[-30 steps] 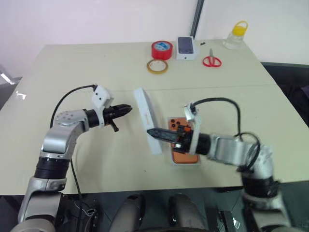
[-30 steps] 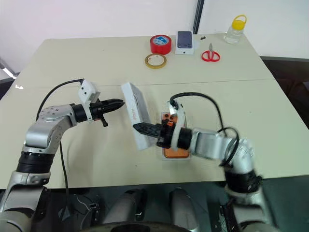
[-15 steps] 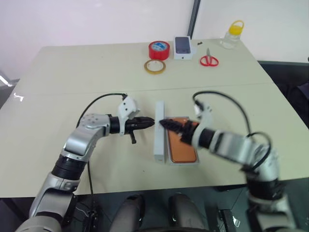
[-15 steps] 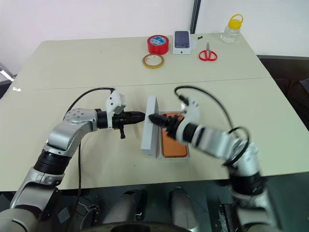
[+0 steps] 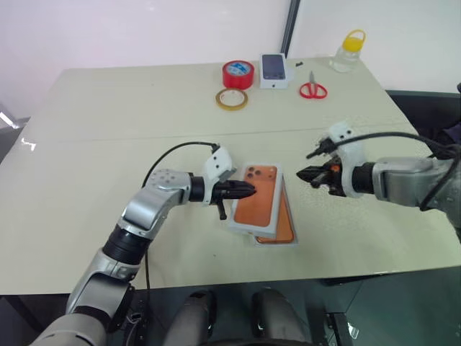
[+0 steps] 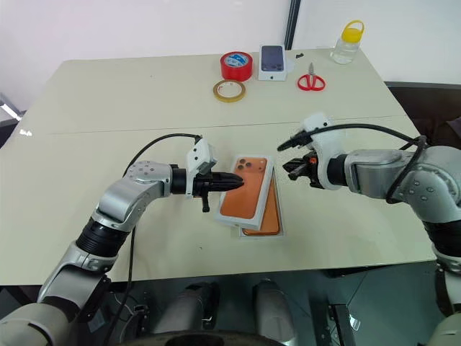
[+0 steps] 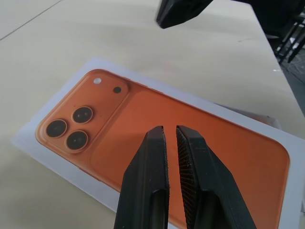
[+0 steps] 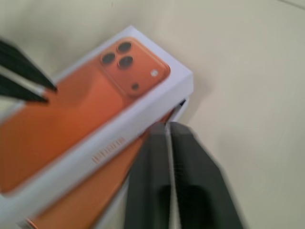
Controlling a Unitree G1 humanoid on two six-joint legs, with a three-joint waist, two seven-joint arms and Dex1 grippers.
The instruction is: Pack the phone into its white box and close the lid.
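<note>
My left gripper hovers over the crooked lid's printed top (image 5: 258,207), so next I back off and push the lid's side (image 5: 233,215) while my right gripper braces the box.
The lid (image 5: 256,204), its top printed with an orange phone picture, lies flat and askew over the white box (image 5: 276,243). A strip of the orange phone (image 5: 287,220) peeks out along the lid's right side; the rest is hidden. My left gripper (image 5: 251,191) is shut, its tips at the lid's left edge and hovering over the printed top (image 7: 143,119). My right gripper (image 5: 300,174) is shut on nothing and sits a little to the right of the lid's far corner (image 8: 181,78), apart from it.
At the table's far edge stand a red tape roll (image 5: 240,74), a yellowish tape ring (image 5: 234,99), a small white box with a dark phone picture (image 5: 274,71), red scissors (image 5: 314,89) and a yellow-capped bottle (image 5: 346,50). The table's front edge runs close below the box.
The lid, standing on its long edge before, now lies flat over the box. My right gripper has drawn away to the right. My left gripper has moved right to the lid's edge.
</note>
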